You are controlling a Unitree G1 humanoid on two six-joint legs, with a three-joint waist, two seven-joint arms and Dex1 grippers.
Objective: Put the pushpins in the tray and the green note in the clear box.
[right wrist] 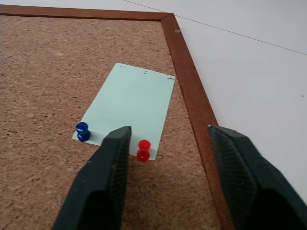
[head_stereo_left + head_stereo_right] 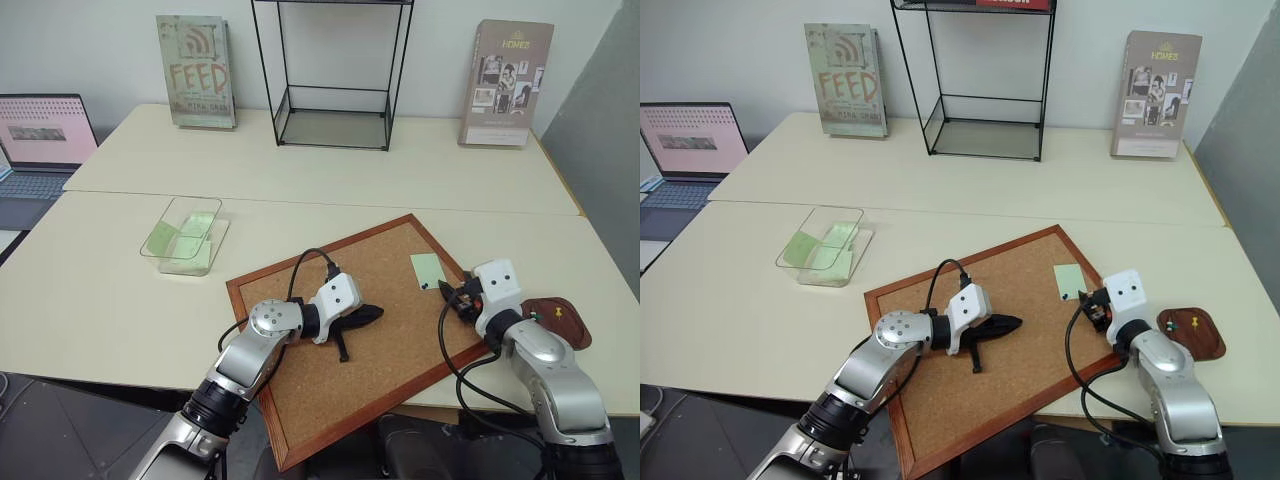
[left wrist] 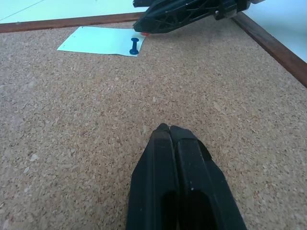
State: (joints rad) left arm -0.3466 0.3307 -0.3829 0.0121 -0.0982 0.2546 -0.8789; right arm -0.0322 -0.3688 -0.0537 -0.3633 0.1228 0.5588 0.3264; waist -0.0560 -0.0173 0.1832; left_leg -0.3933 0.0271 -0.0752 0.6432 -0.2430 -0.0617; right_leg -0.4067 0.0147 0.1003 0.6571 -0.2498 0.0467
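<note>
The blue pushpin's head [image 1: 82,127] sticks up clear of the green note's corner [image 1: 78,136], but its point goes through the paper, so the note will come up with the pushpin when I pull.
The green note [image 1: 129,103] lies on the corkboard [image 2: 330,370] near its back corner, held down by a blue pushpin [image 1: 82,131] and a red pushpin [image 1: 143,149] along its near edge. My right gripper [image 1: 169,130] is open just above that edge, with the red pin between its fingers [image 1: 103,182] and untouched. My left gripper [image 3: 165,129] is shut and empty, low over the middle of the board. The tray [image 2: 565,325] sits right of the board with a yellow pushpin [image 2: 533,318] in it. The clear box [image 2: 185,235] stands at the left, with green slips inside.
A black wire shelf [image 2: 335,75] stands at the back centre, with a book [image 2: 196,70] to its left and another [image 2: 505,85] to its right. A laptop [image 2: 40,140] is at the far left. The table's front edge runs under the board's near corner.
</note>
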